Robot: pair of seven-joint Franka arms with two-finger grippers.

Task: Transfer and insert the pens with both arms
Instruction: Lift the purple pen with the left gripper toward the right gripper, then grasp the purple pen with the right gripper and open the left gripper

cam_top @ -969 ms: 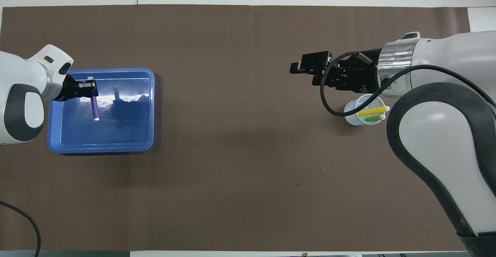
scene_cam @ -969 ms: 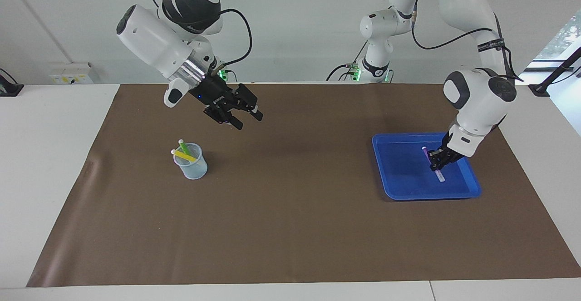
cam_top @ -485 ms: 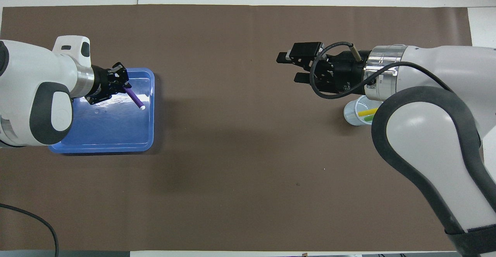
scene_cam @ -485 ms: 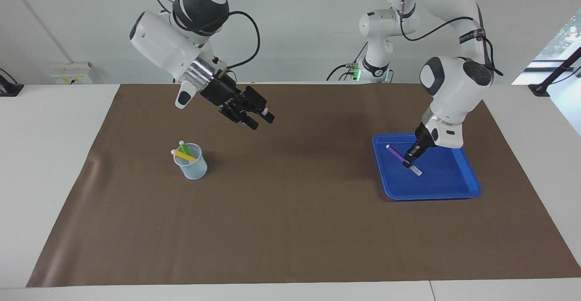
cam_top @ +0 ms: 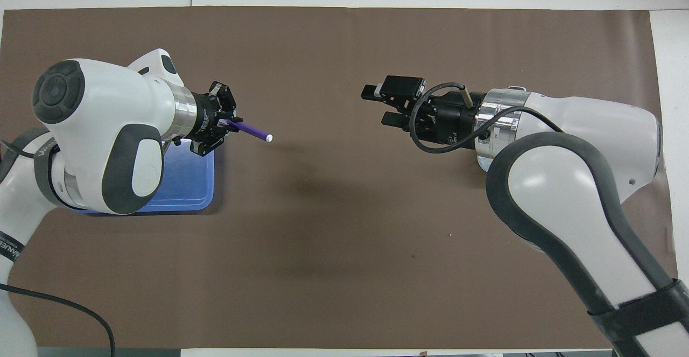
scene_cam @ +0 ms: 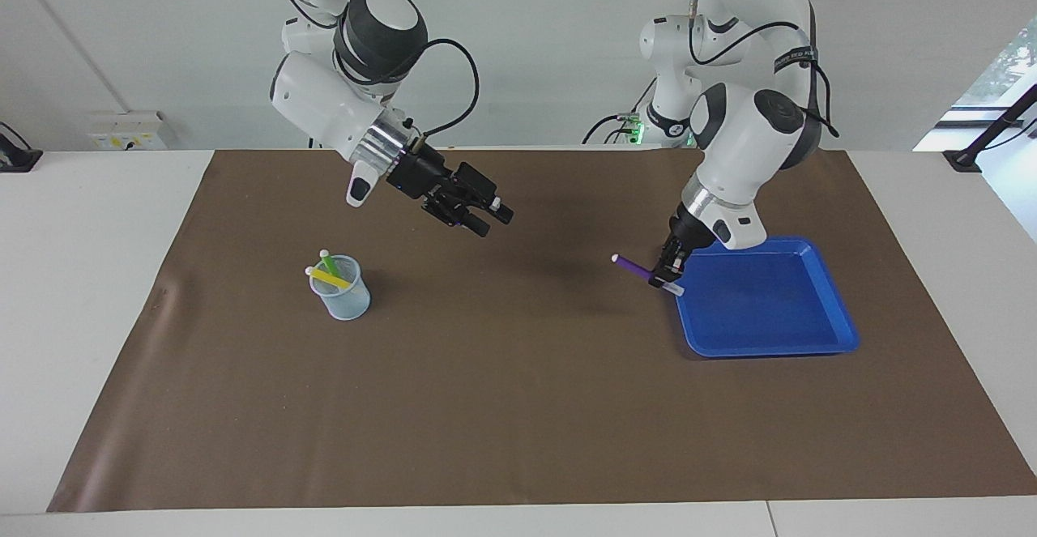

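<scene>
My right gripper should stay on its way, because the purple pen's loose end faces its open fingers across a clear gap (cam_top: 316,115). It should go on moving toward that end (cam_top: 265,136) and close there.
My left gripper (scene_cam: 668,272) (cam_top: 229,124) is shut on the purple pen (scene_cam: 632,266) (cam_top: 250,131) and holds it in the air over the mat, just off the blue tray's (scene_cam: 770,334) (cam_top: 183,184) edge. The pen's free end points toward the right arm. My right gripper (scene_cam: 492,221) (cam_top: 375,106) hangs open and empty over the middle of the mat, its fingers facing the pen across a wide gap. The green pen (scene_cam: 328,262) and the yellow pen (scene_cam: 328,277) stand tilted in a clear cup (scene_cam: 344,298) toward the right arm's end. In the overhead view the right arm hides the cup.
A brown mat (scene_cam: 518,407) covers most of the white table. The blue tray holds nothing. A white wall box (scene_cam: 130,130) sits near the table's corner by the right arm.
The left gripper lifted the purple pen out of the tray and carried it toward the table's middle, turning it level. The right gripper moved toward the middle too, away from the cup.
</scene>
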